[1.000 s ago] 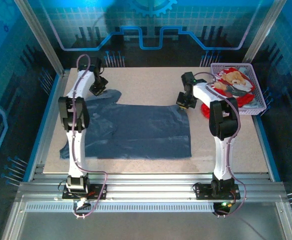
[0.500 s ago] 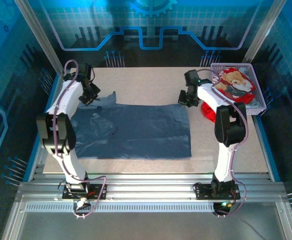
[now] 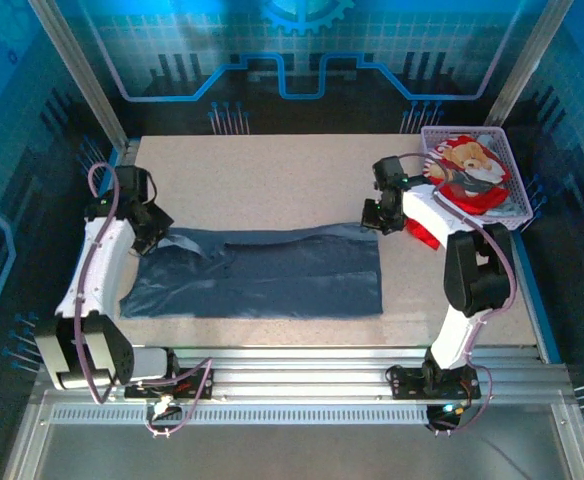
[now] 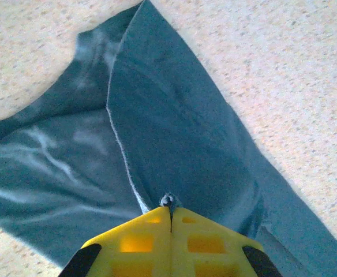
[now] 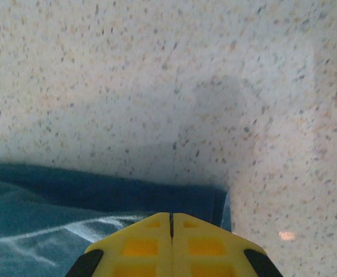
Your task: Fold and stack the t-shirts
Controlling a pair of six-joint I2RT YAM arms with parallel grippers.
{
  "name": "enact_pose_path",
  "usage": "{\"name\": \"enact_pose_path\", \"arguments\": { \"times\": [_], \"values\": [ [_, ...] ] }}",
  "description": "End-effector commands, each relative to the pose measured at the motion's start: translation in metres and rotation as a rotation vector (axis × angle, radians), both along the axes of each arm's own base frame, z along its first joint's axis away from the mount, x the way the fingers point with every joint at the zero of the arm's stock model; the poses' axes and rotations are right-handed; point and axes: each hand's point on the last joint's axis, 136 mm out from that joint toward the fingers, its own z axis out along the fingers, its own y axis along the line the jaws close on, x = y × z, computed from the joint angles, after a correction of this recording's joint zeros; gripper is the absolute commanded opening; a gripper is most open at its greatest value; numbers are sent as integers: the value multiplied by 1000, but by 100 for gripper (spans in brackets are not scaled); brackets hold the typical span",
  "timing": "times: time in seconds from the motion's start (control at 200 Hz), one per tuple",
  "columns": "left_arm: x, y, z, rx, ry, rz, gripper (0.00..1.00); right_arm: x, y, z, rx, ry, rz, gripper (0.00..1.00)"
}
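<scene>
My right gripper should keep pulling the blue t-shirt's far corner toward its near edge point(image 3: 357, 315) until it lies flat, because that corner lines up with its short edge point(image 3: 381, 290).
The slate-blue t-shirt point(image 3: 272, 275) lies spread across the near half of the table, its far edge lifted into a low fold. My left gripper point(image 3: 157, 238) is shut on its far left part; in the left wrist view a small nub of blue t-shirt point(image 4: 174, 127) shows at the tip of the closed yellow left gripper point(image 4: 171, 209). My right gripper point(image 3: 376, 222) is shut on the far right corner, and in the right wrist view the closed right gripper point(image 5: 171, 216) sits over the blue t-shirt's edge point(image 5: 70, 213). The red teddy-bear t-shirt point(image 3: 467, 165) lies in the basket.
The lilac mesh basket point(image 3: 517, 190) stands at the back right corner, and red cloth hangs over its near-left side beside my right arm. Bare speckled tabletop point(image 3: 272, 170) stretches behind the blue shirt. Metal rails run along the near edge.
Both grippers have moved toward the near edge, dragging the blue shirt's far edge with them. The left arm has swung out to the left, and the far left sleeve has been pulled in.
</scene>
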Motion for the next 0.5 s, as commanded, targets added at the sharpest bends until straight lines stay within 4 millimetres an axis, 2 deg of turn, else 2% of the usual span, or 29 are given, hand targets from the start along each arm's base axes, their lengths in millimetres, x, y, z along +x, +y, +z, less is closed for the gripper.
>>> {"name": "enact_pose_path", "arguments": {
  "times": [0.0,0.195,0.29,0.495],
  "values": [
    [-32,5,-6,17,66,5,0,-16,4,7,-25,-14,38,0],
    [-57,8,-8,46,102,14,0,-46,8,-1,-56,13,72,0],
    [-63,8,-12,51,113,19,0,-59,4,-7,-84,29,77,0],
    [-74,13,-10,79,142,41,0,-72,-9,-19,-146,53,73,0]
  ]
}}
